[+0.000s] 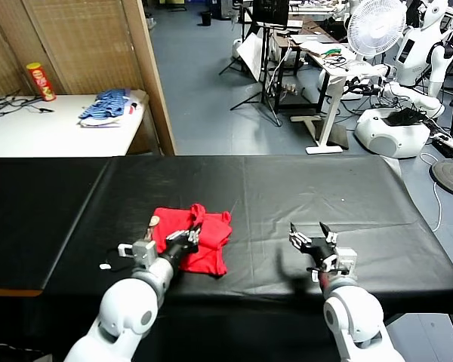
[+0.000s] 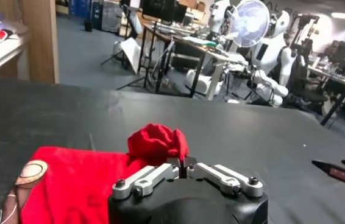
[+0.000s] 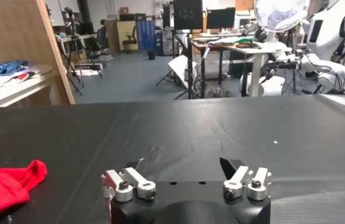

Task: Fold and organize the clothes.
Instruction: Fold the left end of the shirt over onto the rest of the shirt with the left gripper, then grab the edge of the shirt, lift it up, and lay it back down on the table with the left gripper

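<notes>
The red T-shirt stands bunched up point(image 1: 199, 213) at my left gripper. Next, I spread the heap flat and move my right gripper to the T-shirt's nearest edge point(image 1: 224, 243).
The red T-shirt point(image 1: 211, 230) lies crumpled on the black table cover point(image 1: 302, 188), left of centre near the front edge. My left gripper point(image 1: 190, 237) rests on its near side, shut on a raised bunch of the red cloth point(image 2: 157, 141). In the left wrist view point(image 2: 181, 163) its fingertips stand almost together under that bunch. A brown-and-white print point(image 2: 29, 173) shows at one edge of the shirt. My right gripper point(image 1: 309, 235) hovers open over bare cover to the right, apart from the shirt point(image 3: 2, 185), with nothing between its fingers point(image 3: 181, 163).
A white side table at the back left carries a blue-and-white pile of folded garments point(image 1: 106, 105) and a red can point(image 1: 40, 81). A wooden partition point(image 1: 155, 75) stands behind the table. Stands, a fan and other robots fill the room beyond.
</notes>
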You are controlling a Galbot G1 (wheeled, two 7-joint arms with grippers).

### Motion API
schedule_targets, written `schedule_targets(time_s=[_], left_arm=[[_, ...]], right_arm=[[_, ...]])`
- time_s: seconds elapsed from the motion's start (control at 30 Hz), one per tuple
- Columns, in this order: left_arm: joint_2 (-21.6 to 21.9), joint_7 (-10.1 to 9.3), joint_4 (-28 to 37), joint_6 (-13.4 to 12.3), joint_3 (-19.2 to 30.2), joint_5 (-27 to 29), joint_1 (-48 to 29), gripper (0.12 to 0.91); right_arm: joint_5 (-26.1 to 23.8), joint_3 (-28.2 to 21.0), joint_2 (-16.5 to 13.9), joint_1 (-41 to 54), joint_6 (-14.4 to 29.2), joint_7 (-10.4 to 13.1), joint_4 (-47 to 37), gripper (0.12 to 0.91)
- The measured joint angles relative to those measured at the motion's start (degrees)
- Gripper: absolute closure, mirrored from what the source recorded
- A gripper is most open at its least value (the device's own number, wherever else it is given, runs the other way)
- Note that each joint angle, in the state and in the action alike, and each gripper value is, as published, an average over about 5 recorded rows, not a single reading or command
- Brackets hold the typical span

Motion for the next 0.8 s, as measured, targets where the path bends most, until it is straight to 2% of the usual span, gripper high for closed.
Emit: schedule_targets(time_s=[0.13, 0.3, 0.4, 0.57, 0.7, 0.8], left_arm=[[-1.3, 0.62, 1.4, -1.0, 0.1, 1.1, 0.1, 0.667], [-2.5, 0.72, 1.5, -1.8, 0.2, 1.1, 0.0, 0.382], [-1.9, 1.06, 0.9, -2.6, -0.7, 1.9, 0.4, 0.267], [0.8, 1.71, 1.1, -4.4, -4.0, 4.8, 1.8, 0.233], [2.3, 2.02, 2.4, -5.4, -7.2, 6.1, 3.6, 0.232], [2.4, 2.03, 3.6, -5.7, -9.4, 6.3, 4.9, 0.232]], right_arm=[[0.0, -1.0, -0.7, 0.7, 0.7, -1.4, -0.5, 0.227], [0.3, -3.5, -1.3, 2.6, 1.1, -2.7, -1.8, 0.227], [0.4, -6.2, -1.4, 4.3, 1.4, -3.9, -2.8, 0.227], [0.4, -12.7, -0.8, 8.5, 1.9, -5.7, -5.1, 0.227], [-1.4, -18.6, 0.3, 12.5, 1.7, -5.4, -8.2, 0.227], [-4.9, -22.3, 1.3, 15.0, 0.3, -5.0, -11.3, 0.227]])
